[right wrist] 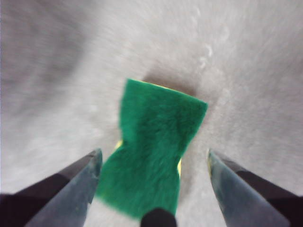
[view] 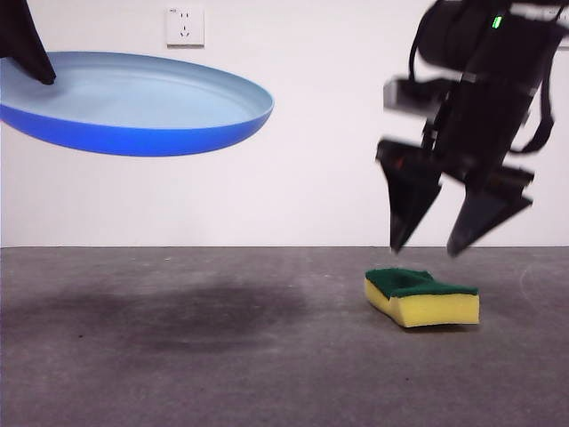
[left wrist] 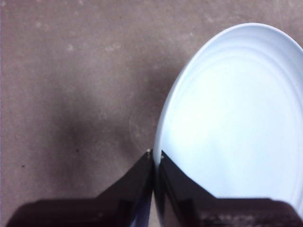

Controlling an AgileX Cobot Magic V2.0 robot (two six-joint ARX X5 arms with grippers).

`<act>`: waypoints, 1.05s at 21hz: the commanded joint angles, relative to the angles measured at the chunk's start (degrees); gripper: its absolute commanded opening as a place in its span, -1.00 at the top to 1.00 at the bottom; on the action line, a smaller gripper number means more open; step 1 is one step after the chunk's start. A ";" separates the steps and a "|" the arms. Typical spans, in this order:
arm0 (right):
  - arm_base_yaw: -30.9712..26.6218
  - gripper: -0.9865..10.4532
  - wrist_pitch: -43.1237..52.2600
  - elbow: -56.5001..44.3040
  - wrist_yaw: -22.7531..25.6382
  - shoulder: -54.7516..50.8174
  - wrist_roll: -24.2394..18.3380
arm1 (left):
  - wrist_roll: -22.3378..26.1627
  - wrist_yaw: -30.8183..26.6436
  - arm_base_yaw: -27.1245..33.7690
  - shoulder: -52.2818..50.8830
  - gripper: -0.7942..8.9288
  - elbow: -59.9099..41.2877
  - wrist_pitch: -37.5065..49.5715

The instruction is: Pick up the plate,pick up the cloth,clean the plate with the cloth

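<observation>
I expect the sponge [view: 423,301] to pinch into a bow-tie shape, ends flaring, when I grip and lift it, as the green top [view: 412,283] already dips at its narrowed middle.
The light-blue plate [view: 133,102] hangs in the air at the upper left of the front view, tilted a little. My left gripper [left wrist: 155,156] is shut on the plate's [left wrist: 232,118] rim; in the front view it shows as a black tip [view: 27,44] at the top left corner. The yellow sponge with a green top lies flat on the table at the right. My right gripper [view: 428,249] hovers open just above it, blurred. In the right wrist view the sponge [right wrist: 154,156] lies between the spread jaws.
The grey table [view: 222,356] carries the plate's dark shadow at the left. A white wall with a power socket [view: 185,27] stands behind.
</observation>
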 commanded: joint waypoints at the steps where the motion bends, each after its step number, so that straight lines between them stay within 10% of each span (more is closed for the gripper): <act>1: 0.00 0.17 1.09 0.07 -0.13 3.28 1.09 | 0.52 0.20 -0.55 0.15 0.85 -0.31 0.07; 10: 0.42 0.83 2.34 0.07 -0.07 8.57 1.49 | -0.83 -0.04 -2.89 0.42 0.85 -0.33 0.52; 22: 7.91 0.85 -5.18 0.07 -0.48 -7.87 7.39 | -1.88 -7.06 -8.87 20.68 0.85 -0.33 7.85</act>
